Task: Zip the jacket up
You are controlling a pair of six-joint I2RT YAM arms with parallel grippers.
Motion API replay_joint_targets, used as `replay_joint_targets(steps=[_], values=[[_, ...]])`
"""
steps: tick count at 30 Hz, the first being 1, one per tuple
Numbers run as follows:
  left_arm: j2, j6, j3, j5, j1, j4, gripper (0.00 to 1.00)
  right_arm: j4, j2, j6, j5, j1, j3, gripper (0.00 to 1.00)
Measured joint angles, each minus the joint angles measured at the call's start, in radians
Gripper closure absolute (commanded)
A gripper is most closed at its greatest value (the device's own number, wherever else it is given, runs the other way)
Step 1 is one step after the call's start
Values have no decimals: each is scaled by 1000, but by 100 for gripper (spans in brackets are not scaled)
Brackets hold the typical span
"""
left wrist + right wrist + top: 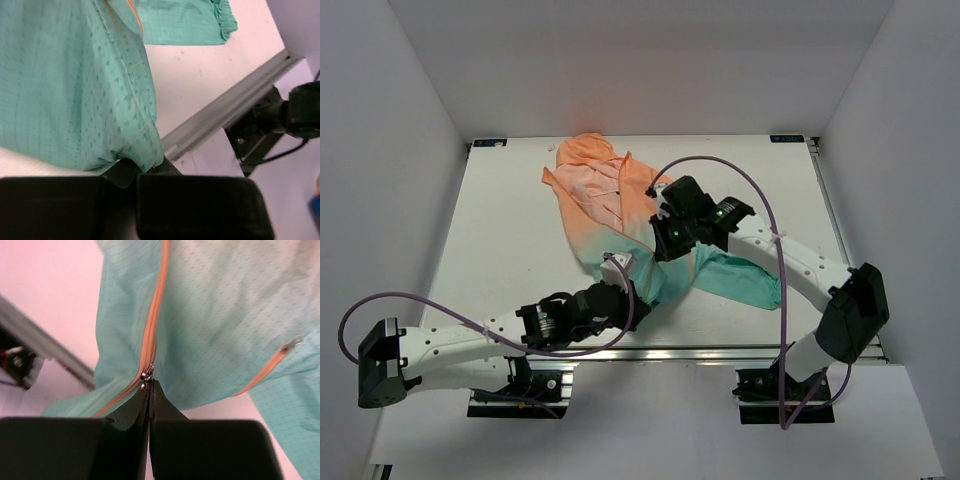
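I go on pulling toward the hood (588,150) until the zipper is closed, because my right gripper has hold of the zipper pull (148,372) and my left gripper is pinching the teal hem.
The jacket (605,195) lies on the table, peach-orange at the far hood end and teal-green (740,278) toward the near right. My left gripper (625,287) is at the near hem. In the left wrist view it (136,172) is shut, pinching the teal hem corner (142,155). My right gripper (668,238) sits over the middle of the front. In the right wrist view it (150,385) is shut, its tips holding the small metal zipper pull (148,372) on the orange zipper (152,315). Beyond the pull the orange tape runs as two unjoined halves.
A slanted orange pocket zipper (272,362) lies right of the front zipper. An aluminium rail (225,110) runs along the table's near edge, with the right arm's base (285,117) beyond it. White walls close in the table (510,230) on three sides.
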Motion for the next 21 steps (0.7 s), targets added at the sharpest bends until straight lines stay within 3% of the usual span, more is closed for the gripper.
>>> replay_joint_targets(steps=[10,21], values=[[-109,-119,-104,95,-3,-56,100,-19,343,-24,251,-82,338,100],[-179,-233,-158,154,-74,-156,100,13,701,-80,406,-248,818,100]])
